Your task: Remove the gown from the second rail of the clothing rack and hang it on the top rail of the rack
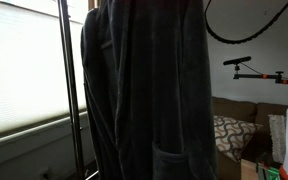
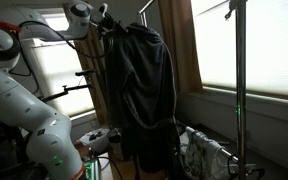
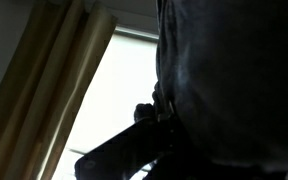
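The gown's collar (image 2: 135, 31) is still lower than the top rail (image 2: 146, 8), so the robot's gripper should first raise the gown further, then move it across and lower it onto the rail.
A dark grey gown (image 1: 149, 90) hangs full length and fills the middle of an exterior view. In an exterior view it (image 2: 144, 85) hangs from its collar, high up beside the curtain. My gripper (image 2: 109, 20) is at the gown's collar, at the top left of the cloth. In the wrist view the gown (image 3: 234, 80) fills the right side and is bunched at my jaws (image 3: 164, 125), which look closed on the cloth. A metal rack pole (image 1: 69, 80) stands beside the gown. The rack's rails are partly hidden by the gown.
A beige curtain (image 2: 179, 45) and bright window blinds (image 2: 269, 45) are behind the gown. Another metal pole (image 2: 237, 80) stands by the window. A sofa with a patterned cushion (image 1: 229, 130) and a boom arm (image 1: 249, 65) are nearby. Clutter (image 2: 204, 150) lies on the floor.
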